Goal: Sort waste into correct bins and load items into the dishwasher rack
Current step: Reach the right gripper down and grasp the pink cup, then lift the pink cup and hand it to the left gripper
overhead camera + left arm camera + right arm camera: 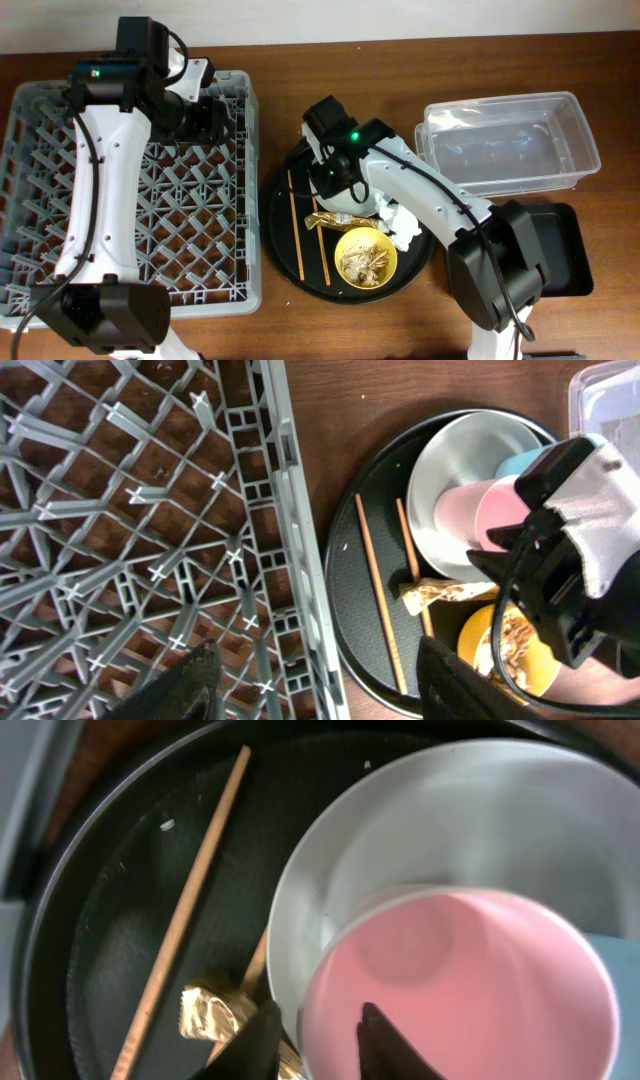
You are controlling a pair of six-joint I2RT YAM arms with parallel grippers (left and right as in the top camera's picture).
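I should lift the cup and pass it across, because my right gripper is at the pink cup's rim [345, 933] but the grey rack [195, 210] is under my left gripper.
My right gripper [338, 188] [315, 1035] is open, one finger inside the small pink cup [460, 990] [455, 520] and one outside its rim. The pink cup stands on the pale round plate [450, 820] [445, 460] beside the light-blue cup [622, 960] [522, 460]. The gold wrapper [328, 218] [210, 1015] and two wooden chopsticks [296, 225] [190, 900] lie beside the plate. The yellow bowl [365, 258] holds beige food scraps [362, 262]. The white napkin [400, 225] lies next to it. My left gripper [215, 118] [325, 685] is open and empty over the right edge of the grey rack [130, 200] [130, 510].
All the dishes and waste sit on a large round black tray [280, 200] in the middle. The clear plastic tub [510, 140] stands at the back right. The shallow black rectangular tray [565, 250] lies in front of the tub, partly under my right arm's base.
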